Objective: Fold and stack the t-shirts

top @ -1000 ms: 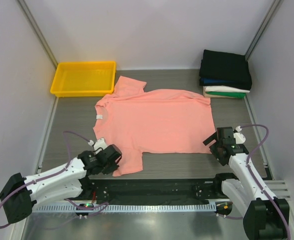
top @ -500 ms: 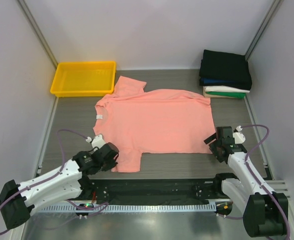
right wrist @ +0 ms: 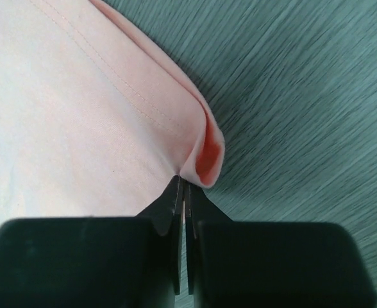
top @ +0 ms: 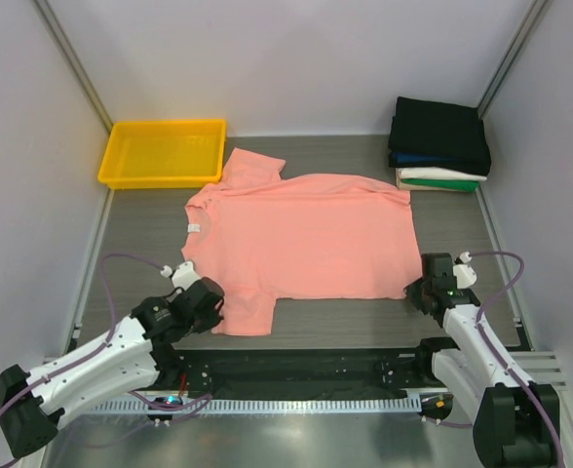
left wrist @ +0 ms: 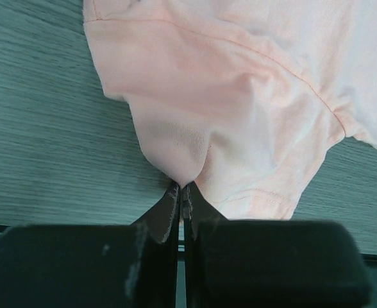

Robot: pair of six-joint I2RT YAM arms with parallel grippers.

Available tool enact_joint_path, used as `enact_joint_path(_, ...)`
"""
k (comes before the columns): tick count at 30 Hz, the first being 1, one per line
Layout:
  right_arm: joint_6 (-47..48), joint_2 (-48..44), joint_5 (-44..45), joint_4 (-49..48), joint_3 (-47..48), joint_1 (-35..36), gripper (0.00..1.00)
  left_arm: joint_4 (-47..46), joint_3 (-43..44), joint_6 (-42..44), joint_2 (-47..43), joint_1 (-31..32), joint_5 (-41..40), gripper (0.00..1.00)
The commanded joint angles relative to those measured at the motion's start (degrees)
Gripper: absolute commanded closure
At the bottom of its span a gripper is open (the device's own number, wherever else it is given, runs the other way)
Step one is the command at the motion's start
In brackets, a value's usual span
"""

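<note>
My grippers are holding both ends of the flat t-shirt's near edge, so my left gripper should keep bringing that edge over until it lies on the t-shirt's body, short of the far edge.
A salmon-pink t-shirt lies spread flat across the middle of the table, neck to the left. My left gripper is shut on the near sleeve, the cloth bunched into a fold at its tips. My right gripper is shut on the shirt's near right hem corner, which curls up into a small loop at the tips. A stack of folded t-shirts, black on top over blue, white and green, sits at the back right.
A yellow plastic tray stands at the back left, its corner close to the far sleeve. White walls close in both sides and the back. The grey wood-grain tabletop shows around the shirt.
My right gripper has come down onto the hem corner and closed on it. My left gripper, still shut on the sleeve, has risen a little, lifting the sleeve.
</note>
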State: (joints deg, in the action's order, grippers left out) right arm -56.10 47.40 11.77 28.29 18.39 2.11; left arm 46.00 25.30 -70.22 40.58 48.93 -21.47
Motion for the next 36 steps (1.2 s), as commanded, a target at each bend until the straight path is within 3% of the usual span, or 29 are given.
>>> enact_joint_path(1, 0.46, -0.90, -1.22, -0.52, -0.64, -0.09, 0.99, 2.86, 3.44, 0.61, -1.29, -0.41, -2.34, 1.00)
enact_joint_path(10, -0.16, -7.75, -3.68, 7.73, 5.50, -0.18, 0.99, 11.83, 13.00, 1.31, -5.69, -0.41, -5.51, 1.00)
enact_joint_path(20, 2.83, -6.37, -2.28, 11.70, 14.82, -0.17, 0.99, 12.63, 21.45, 8.86, 1.34, -1.11, -10.34, 1.00)
enact_joint_path(24, 3.89, -2.06, -2.01, 9.59, 17.55, -0.09, 0.99, 9.04, 25.75, 14.83, 6.17, -5.14, -8.69, 1.00)
enact_joint_path(30, 5.73, 5.32, -1.84, 6.08, 22.21, -0.18, 0.99, 2.26, 29.19, 23.62, 12.06, -17.79, -1.56, 1.00)
enact_joint_path(36, 7.05, 11.57, -1.66, 1.77, 25.37, -0.09, 0.99, -3.36, 33.06, 27.32, 21.81, -24.56, 5.12, 1.00)
